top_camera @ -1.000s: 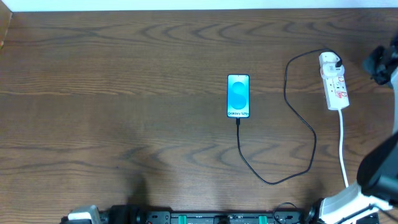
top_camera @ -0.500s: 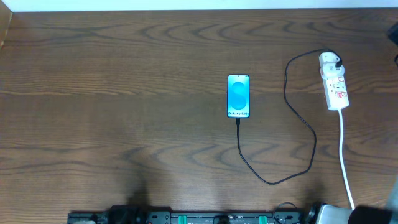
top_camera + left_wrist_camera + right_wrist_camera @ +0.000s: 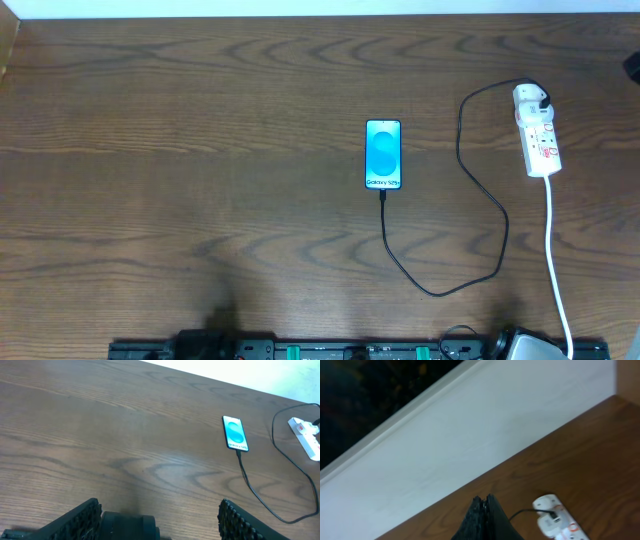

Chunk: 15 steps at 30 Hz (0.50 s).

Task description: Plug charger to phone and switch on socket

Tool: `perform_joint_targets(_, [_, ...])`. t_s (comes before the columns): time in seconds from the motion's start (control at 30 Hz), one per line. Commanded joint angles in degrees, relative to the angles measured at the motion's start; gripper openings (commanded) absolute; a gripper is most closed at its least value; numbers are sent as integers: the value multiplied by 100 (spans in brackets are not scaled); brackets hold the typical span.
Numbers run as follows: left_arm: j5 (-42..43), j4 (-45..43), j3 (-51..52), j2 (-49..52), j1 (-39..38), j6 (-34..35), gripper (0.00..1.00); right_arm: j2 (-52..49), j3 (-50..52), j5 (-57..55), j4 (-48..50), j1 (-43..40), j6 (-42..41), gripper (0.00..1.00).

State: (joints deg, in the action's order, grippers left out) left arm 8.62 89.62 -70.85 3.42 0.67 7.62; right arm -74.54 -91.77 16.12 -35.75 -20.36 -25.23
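The charger cable is in the lit phone (image 3: 383, 186), so my right gripper should stay clear of the socket (image 3: 538, 135) until its empty fingers open.
The phone (image 3: 383, 153) lies flat mid-table with its blue screen lit; it also shows in the left wrist view (image 3: 235, 433). The thin black charger cable (image 3: 480, 180) runs from the phone's near end in a loop to a white plug seated in the socket (image 3: 537, 132), a white power strip with red markings; the strip also shows in the right wrist view (image 3: 555, 520). My left gripper (image 3: 159, 517) is open and empty, low at the near table edge. My right gripper (image 3: 484, 505) is shut and empty, raised high, left of the strip in its view.
The socket's thick white cord (image 3: 553, 250) runs down the right side to the near edge. A pale wall (image 3: 470, 435) borders the table's far edge. Arm bases (image 3: 350, 350) sit along the near edge.
My right arm has lifted up and away from beside the socket and has mostly left the overhead view. The phone, cable and socket have not moved.
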Motion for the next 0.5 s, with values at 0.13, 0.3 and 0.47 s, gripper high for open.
perform_joint_targets(0.13, [-35,-2,-22,-238,-11,-33,74,269,-15,289,-74,472,-39,5])
perform_joint_targets(0.3, [-33,61,-98,-326,-4,-31,75,304,-15,289,-92,619,-39,6])
perform_joint_targets(0.47, [-33,61,-90,-326,-4,-31,74,308,-15,289,-94,678,-39,6])
